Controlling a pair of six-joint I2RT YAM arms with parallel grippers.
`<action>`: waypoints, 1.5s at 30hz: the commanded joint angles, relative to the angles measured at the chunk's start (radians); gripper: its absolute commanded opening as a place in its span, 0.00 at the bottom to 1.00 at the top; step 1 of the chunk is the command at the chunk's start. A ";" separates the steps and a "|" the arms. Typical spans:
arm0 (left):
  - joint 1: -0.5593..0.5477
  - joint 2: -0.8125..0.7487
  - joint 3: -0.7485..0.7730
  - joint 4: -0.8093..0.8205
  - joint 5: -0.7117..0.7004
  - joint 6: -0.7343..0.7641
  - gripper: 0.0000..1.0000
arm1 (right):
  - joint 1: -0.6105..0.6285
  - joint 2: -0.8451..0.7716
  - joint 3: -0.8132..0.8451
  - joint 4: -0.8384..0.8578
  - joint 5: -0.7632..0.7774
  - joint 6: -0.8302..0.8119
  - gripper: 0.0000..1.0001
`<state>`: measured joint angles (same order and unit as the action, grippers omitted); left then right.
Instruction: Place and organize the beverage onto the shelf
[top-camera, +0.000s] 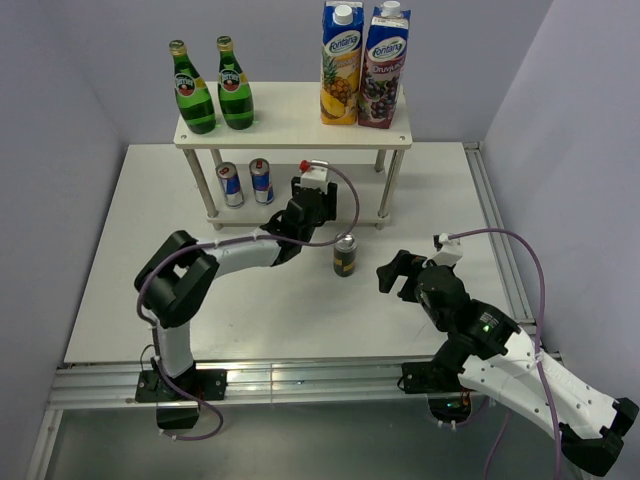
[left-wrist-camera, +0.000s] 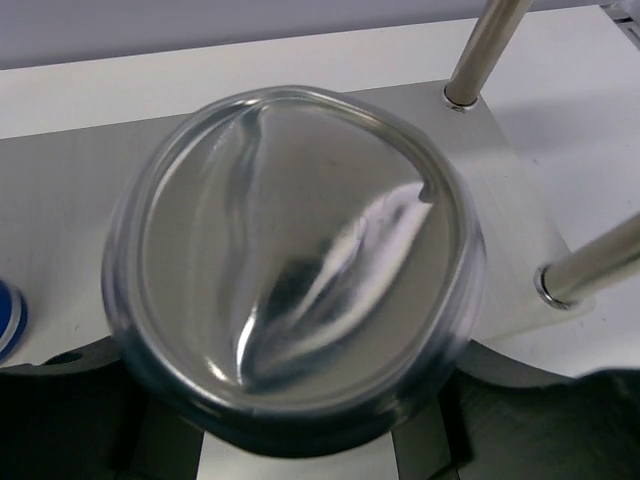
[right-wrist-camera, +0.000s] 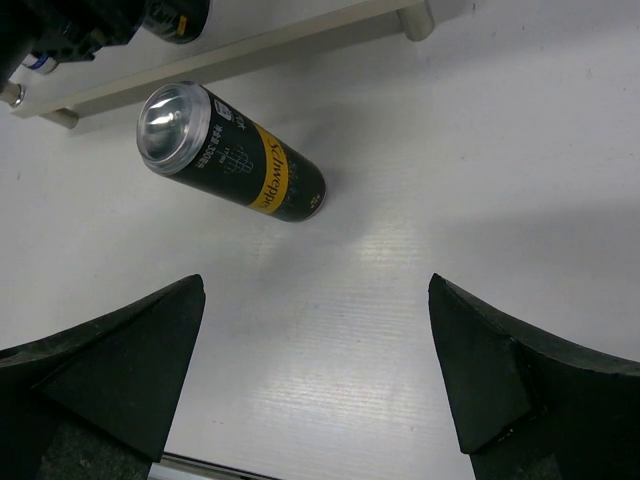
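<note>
I should keep lowering the dark slim can (left-wrist-camera: 295, 245) with my left gripper until it stands on the lower board (top-camera: 353, 190), because it is upright over that board and clear of the shelf legs.
The shelf (top-camera: 300, 115) stands at the back with two green bottles (top-camera: 214, 90) on its upper board and two blue-silver cans (top-camera: 246, 183) on its lower board. My left gripper (top-camera: 303, 208) is shut on a dark slim can (left-wrist-camera: 300, 250), whose silver end fills the left wrist view, over the lower board (left-wrist-camera: 60, 200) next to the right legs (left-wrist-camera: 590, 272). The other dark slim can (top-camera: 345, 255) stands on the table in front of the shelf; it also shows in the right wrist view (right-wrist-camera: 235, 165). My right gripper (top-camera: 398, 272) is open and empty just right of it, fingers (right-wrist-camera: 120, 360) wide apart.
Two juice cartons (top-camera: 364, 65) stand on the right of the upper board. The edge of a blue can (left-wrist-camera: 6, 318) shows at the left in the left wrist view. The white table (top-camera: 280, 320) ends in a metal rail at the near edge.
</note>
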<state>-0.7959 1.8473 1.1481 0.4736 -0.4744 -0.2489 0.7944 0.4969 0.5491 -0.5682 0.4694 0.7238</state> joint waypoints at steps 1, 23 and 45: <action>0.024 0.050 0.122 0.054 0.020 0.022 0.00 | 0.009 -0.008 -0.009 0.041 0.008 -0.006 1.00; 0.069 0.227 0.285 0.056 0.005 0.022 0.70 | 0.011 -0.001 -0.008 0.042 0.003 -0.009 1.00; -0.037 -0.048 0.070 -0.084 -0.032 -0.010 0.99 | 0.012 0.029 0.002 0.042 0.003 -0.012 1.00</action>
<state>-0.7986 1.8946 1.2606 0.4129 -0.4789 -0.2329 0.7986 0.5144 0.5491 -0.5678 0.4618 0.7231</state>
